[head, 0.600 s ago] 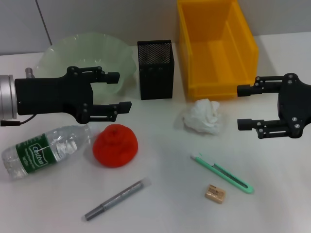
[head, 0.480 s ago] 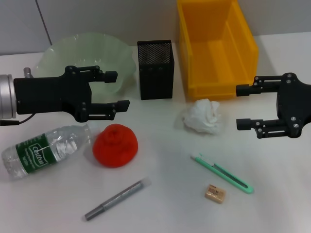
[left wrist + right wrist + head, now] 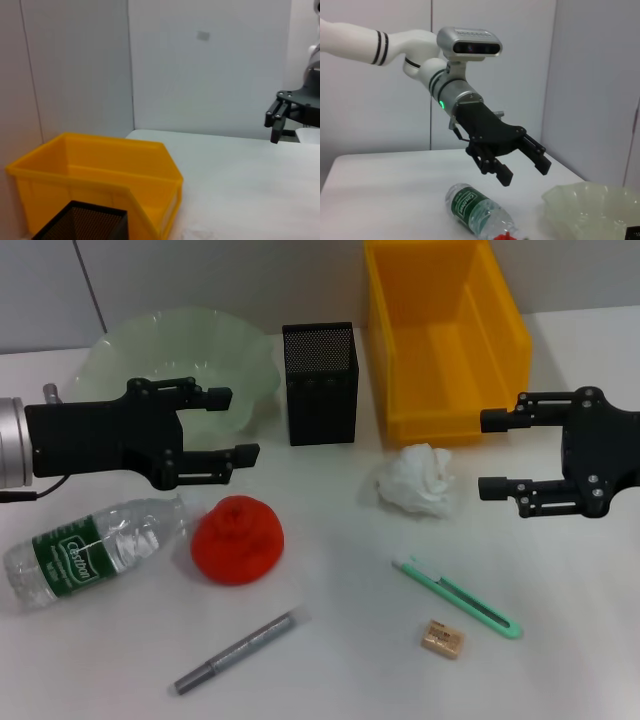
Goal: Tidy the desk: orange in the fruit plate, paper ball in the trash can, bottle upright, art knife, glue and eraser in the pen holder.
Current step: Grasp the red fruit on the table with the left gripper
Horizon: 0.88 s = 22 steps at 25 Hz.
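Observation:
The robot's left gripper is open and the orange's top (image 3: 238, 510) is clear of the bottle, so this gripper should carry on going down until its fingers are on both sides of the orange, then close.
The orange (image 3: 238, 540) rests on the desk (image 3: 340, 670) beside the bottle (image 3: 95, 550), which lies on its side. My left gripper (image 3: 245, 423) hovers open just above and behind them, in front of the fruit plate (image 3: 180, 345). The paper ball (image 3: 418, 480) lies before the trash can (image 3: 512, 325), and my right gripper (image 3: 482, 452) is open just to its right. Nearer the front lie the art knife (image 3: 460, 598), the eraser (image 3: 442, 639) and the glue (image 3: 235, 652). The pen holder (image 3: 320, 385) stands between plate and bin.
The left wrist view shows the trash can (image 3: 100, 175), the pen holder's rim (image 3: 85, 222) and the right gripper (image 3: 273, 127) far off. In the right wrist view, the left gripper (image 3: 525, 172) hangs above the bottle (image 3: 475, 212), beside the plate (image 3: 585, 205).
Both grippers have drifted slightly to the left: the right one closer to the paper ball, the left one back along its arm. Objects on the desk have not moved.

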Motion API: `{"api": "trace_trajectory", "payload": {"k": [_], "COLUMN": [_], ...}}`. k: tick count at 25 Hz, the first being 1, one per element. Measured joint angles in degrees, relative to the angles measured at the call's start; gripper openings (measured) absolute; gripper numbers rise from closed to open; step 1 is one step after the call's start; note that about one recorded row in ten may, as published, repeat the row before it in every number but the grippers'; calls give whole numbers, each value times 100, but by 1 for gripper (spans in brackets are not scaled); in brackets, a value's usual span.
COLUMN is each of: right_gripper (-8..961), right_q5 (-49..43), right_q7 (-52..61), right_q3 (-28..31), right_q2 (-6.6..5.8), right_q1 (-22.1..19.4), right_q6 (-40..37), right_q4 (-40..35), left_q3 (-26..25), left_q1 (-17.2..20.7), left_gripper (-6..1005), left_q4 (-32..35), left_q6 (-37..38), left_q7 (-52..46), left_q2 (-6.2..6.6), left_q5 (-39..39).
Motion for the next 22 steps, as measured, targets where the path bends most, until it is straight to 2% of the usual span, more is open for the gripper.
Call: {"api": "trace_trajectory", "payload": {"k": [6,8,9,13,18,22], "right_gripper": [697,697,697,697,697,698], "right_q5": [0,0,0,0,-1,-1], "right_q7": [28,32,34,41,51,53], "right_q3": [22,57,77,79,79,78], "right_q2": [23,25,26,31,41,46], "right_q1": [8,8,8,5,2,5], "right_q6": [57,65,69,69,102,113], "right_q4": [-6,2,5,5,5,5], "left_q3": [202,277,293,297,298,389], "left_q1": [-45,-127,-238,-360,-376,-383], "left_gripper": [740,738,736,732,726,721], "left_q4": [62,111,160,176,186,191], "left_q6": [-421,-418,-374,-246,-182,-208], "left_q7": [-424,-575,-752,-949,-987,-1007], "left_q2": [-15,-11,-21,-35,-29,-71], "left_q5": [246,573,1016,1537,1614,1806]}}
